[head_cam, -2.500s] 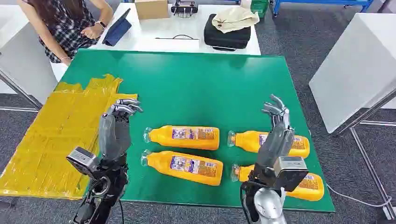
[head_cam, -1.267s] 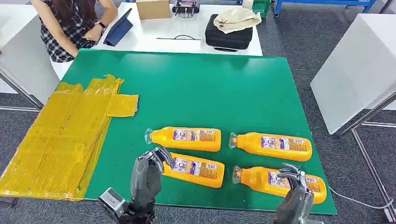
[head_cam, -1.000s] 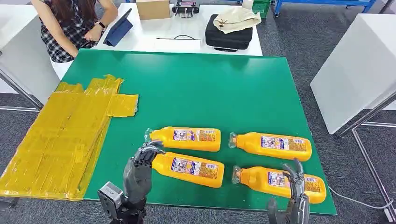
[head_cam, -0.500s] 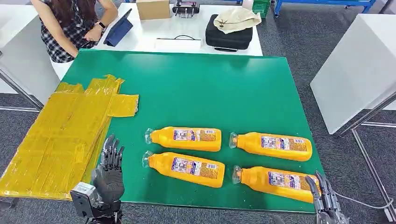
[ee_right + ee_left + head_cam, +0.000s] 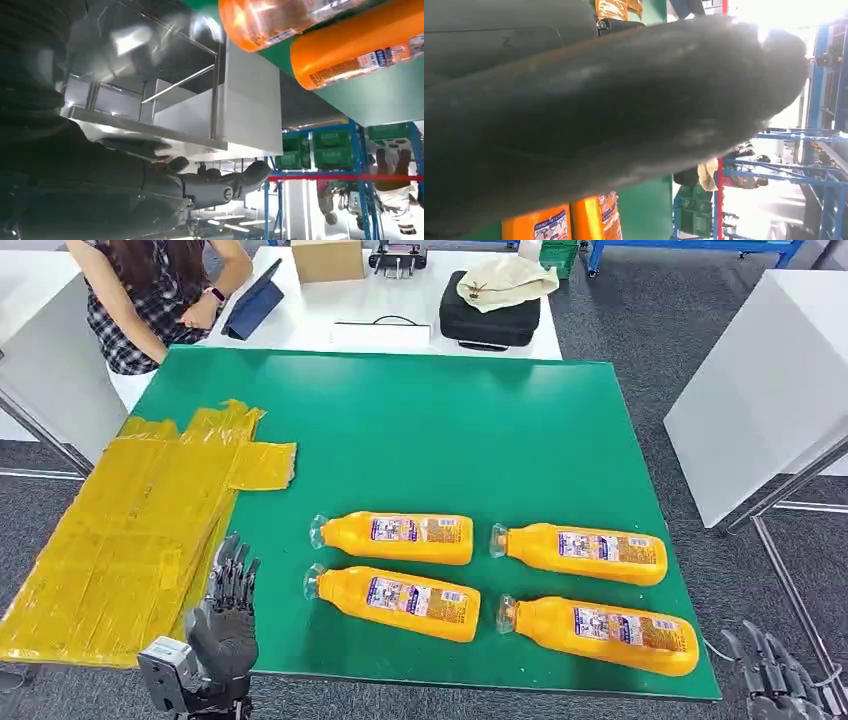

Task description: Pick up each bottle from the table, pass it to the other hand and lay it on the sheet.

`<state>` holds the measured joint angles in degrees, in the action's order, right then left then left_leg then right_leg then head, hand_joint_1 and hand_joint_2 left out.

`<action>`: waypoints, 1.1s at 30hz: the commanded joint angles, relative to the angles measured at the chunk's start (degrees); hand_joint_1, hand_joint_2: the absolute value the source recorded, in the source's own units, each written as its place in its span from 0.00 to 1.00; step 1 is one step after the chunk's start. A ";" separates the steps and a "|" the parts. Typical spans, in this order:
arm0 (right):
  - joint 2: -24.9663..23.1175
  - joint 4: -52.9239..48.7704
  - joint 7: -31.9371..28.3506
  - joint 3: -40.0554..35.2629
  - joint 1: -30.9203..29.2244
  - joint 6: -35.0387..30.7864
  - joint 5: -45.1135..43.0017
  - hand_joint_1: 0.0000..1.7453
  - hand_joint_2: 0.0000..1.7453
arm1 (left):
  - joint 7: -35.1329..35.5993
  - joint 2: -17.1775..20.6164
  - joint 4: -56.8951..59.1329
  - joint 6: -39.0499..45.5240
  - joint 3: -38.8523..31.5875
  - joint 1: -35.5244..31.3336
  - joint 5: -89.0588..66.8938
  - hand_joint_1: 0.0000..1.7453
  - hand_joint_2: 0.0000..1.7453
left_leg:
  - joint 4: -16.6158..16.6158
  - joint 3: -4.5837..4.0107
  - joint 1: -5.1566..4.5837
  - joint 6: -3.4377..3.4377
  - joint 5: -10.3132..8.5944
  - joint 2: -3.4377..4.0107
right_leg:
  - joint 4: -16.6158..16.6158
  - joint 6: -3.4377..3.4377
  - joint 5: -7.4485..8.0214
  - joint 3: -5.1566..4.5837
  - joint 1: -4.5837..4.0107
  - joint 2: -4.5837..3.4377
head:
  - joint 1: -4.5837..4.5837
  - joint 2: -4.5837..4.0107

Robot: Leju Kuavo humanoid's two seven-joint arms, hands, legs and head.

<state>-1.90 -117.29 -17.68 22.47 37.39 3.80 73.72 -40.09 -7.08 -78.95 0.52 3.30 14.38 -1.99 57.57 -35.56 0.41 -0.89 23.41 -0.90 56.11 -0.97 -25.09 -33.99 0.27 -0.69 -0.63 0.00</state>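
Note:
The orange bottle (image 5: pixel 600 635) has its small-print panel (image 5: pixel 664 636) facing up, so I expect it to show another label from its hidden side when I set it down on the sheet.
Several orange bottles lie on their sides on the green table (image 5: pixel 420 430), caps pointing left: two in a left column (image 5: pixel 400 537) (image 5: pixel 400 600) and two in a right column (image 5: pixel 585 552) (image 5: pixel 600 633). The crinkled yellow sheet (image 5: pixel 130 530) covers the table's left side. My left hand (image 5: pixel 228 610) stands at the front edge beside the sheet, fingers apart and holding nothing, left of the near-left bottle. My right hand (image 5: pixel 775 680) is low, off the table's front right corner, fingers spread and empty. The right wrist view shows its fingers (image 5: pixel 215 185) below two bottles (image 5: pixel 350 50).
A person (image 5: pixel 160 290) leans at the white table (image 5: pixel 400 320) behind, which holds a tablet, a cardboard box and a black case (image 5: pixel 490 315). Another white table (image 5: pixel 770 380) stands to the right. The green table's far half is bare but for the yellow sheet on the left.
Both hands have dropped and moved outward. The left went from the near-left bottle to the sheet's edge. The right slid off past the front right corner. The bottles have not moved.

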 commanded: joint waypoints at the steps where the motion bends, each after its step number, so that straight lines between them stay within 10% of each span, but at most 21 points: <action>1: -0.32 6.17 -2.51 4.13 -4.62 1.60 -0.13 0.00 1.00 | 0.09 1.23 0.68 0.18 -0.63 -0.37 0.05 0.00 0.00 | -0.09 0.53 0.02 0.04 0.20 0.18 | -0.16 0.01 -0.14 0.55 -0.05 0.00 | 0.02 -0.02; 16: -3.46 15.87 0.81 -9.06 -11.26 -2.27 6.37 0.00 1.00 | 0.09 1.12 2.30 -0.27 1.02 -1.05 -0.61 0.00 0.00 | -0.18 0.55 0.09 0.09 0.10 0.26 | -0.24 0.05 -0.02 0.53 -0.12 -0.10 | 0.04 0.00; 33: 4.12 20.87 9.28 -17.07 -10.23 -0.46 5.40 0.00 1.00 | 0.09 2.56 3.31 -0.47 2.08 -1.40 1.57 0.00 0.00 | -0.09 0.33 0.04 0.04 0.06 0.13 | -0.13 0.00 -0.04 0.35 -0.06 -0.02 | 0.02 0.00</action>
<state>-2.40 -103.14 -11.47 9.29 28.47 2.10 79.52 -40.09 -6.38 -78.29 0.22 4.09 13.74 -1.16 57.56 -35.52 0.42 -0.89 23.41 -0.89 56.11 -0.97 -25.09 -33.94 0.26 -0.68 -0.61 0.00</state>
